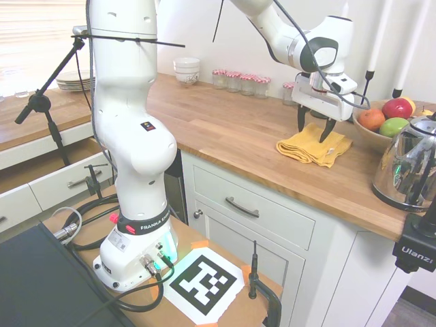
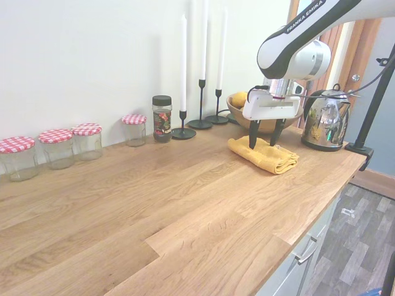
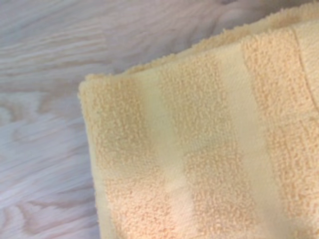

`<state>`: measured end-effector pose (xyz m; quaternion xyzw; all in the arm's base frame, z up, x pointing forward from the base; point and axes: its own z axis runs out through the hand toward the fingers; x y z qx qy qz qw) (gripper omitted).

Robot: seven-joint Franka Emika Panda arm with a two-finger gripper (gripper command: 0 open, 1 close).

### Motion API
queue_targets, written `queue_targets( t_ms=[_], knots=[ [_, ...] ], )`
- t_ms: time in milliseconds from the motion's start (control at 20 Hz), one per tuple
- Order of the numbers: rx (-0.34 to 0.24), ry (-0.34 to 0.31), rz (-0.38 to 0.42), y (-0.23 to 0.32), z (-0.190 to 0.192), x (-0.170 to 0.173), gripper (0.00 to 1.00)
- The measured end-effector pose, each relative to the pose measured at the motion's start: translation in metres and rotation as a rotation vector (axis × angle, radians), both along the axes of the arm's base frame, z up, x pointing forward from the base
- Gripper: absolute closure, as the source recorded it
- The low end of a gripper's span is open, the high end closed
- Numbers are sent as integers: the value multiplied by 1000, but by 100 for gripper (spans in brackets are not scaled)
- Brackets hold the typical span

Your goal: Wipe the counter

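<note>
Soft stacked layers point(image 1: 300, 157) show along the towel's edge, so the yellow towel point(image 1: 316, 144) will bunch up between the robot's fingers but slide along still folded when the robot wipes.
A folded yellow towel point(image 1: 312, 148) point(image 2: 263, 154) point(image 3: 209, 144) lies on the wooden counter point(image 1: 225, 129) point(image 2: 154, 209) near its right end. My gripper point(image 1: 314, 129) point(image 2: 264, 139) hangs just over the towel, open, one finger on each side of the cloth's top, with the tips at or barely above its surface. Whether the tips touch the towel I cannot tell. Up close in the wrist view, the towel's striped terry fills most of the picture, with bare wood beside its corner.
A steel kettle point(image 1: 409, 170) point(image 2: 323, 119) and a fruit bowl point(image 1: 381, 121) stand close beside the towel. Black candlesticks point(image 2: 200, 105), a spice jar point(image 2: 162, 118) and several red-lidded jars point(image 2: 58, 147) line the wall. Stacked bowls point(image 1: 187, 70) and plates point(image 1: 73, 82) sit farther along.
</note>
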<state>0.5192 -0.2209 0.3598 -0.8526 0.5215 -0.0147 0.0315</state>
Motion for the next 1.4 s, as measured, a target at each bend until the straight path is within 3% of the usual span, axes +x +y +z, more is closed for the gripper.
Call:
queue_targets(
  t_ms=[300,350,1400],
  knots=[
    [11,29,-6,-2,-22,8,0],
    [12,32,-7,-2,-24,10,100],
    [-3,-9,-11,1,-28,12,100]
  ],
)
